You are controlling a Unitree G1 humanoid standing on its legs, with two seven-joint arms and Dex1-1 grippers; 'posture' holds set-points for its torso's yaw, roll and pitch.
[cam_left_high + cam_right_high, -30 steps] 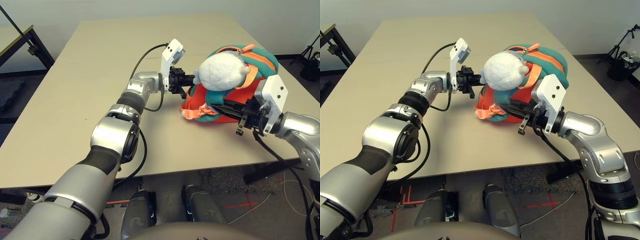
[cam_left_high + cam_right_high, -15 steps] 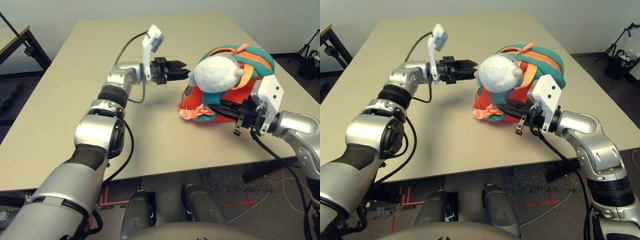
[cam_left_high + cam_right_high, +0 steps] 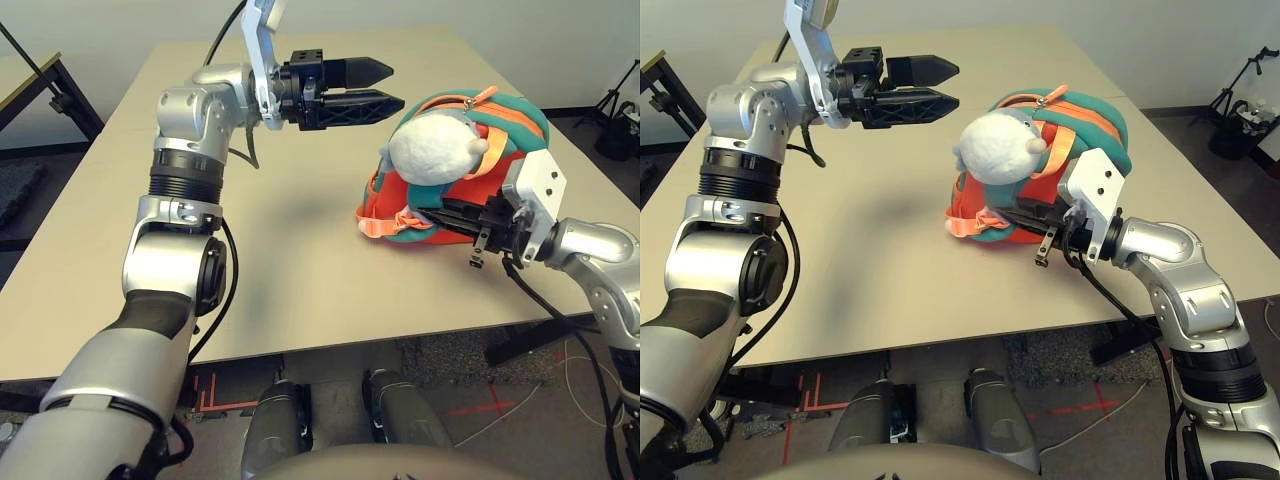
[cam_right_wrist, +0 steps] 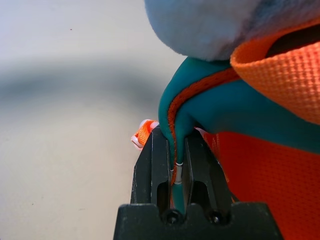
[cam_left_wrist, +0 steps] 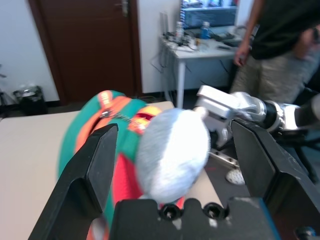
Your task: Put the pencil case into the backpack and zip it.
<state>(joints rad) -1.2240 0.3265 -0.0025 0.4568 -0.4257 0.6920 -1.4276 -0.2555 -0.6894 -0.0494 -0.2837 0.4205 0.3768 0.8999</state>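
My left gripper keeps moving its spread fingers toward the grey-white plush toy [image 3: 437, 147], which sits centred ahead of them, until they are on both sides of its fluffy body [image 3: 415, 150], and then close.
The orange backpack [image 3: 388, 206] with teal trim lies on the table's right side, its grey-white plush toy [image 3: 436, 150] on top. My right gripper [image 4: 175, 150] is shut on a fold of the backpack's teal trim at its near side. My left gripper [image 3: 397, 84] hangs high over the table, to the left of and above the backpack, open and empty, with its fingers pointing toward the backpack. In the left wrist view the plush toy [image 5: 172, 150] and backpack [image 5: 80, 135] show beyond the spread fingers. The pencil case is out of view.
The tan table [image 3: 150, 230] has its front edge near me and its right edge just past the backpack. A black frame [image 3: 62, 92] stands off to the left and a tripod [image 3: 618, 108] off to the right. A person [image 5: 280, 45] stands by a desk beyond the table.
My left gripper has drawn back from the backpack beside the plush toy and risen high above the table, its fingers now wider apart. The right gripper keeps its hold on the trim.
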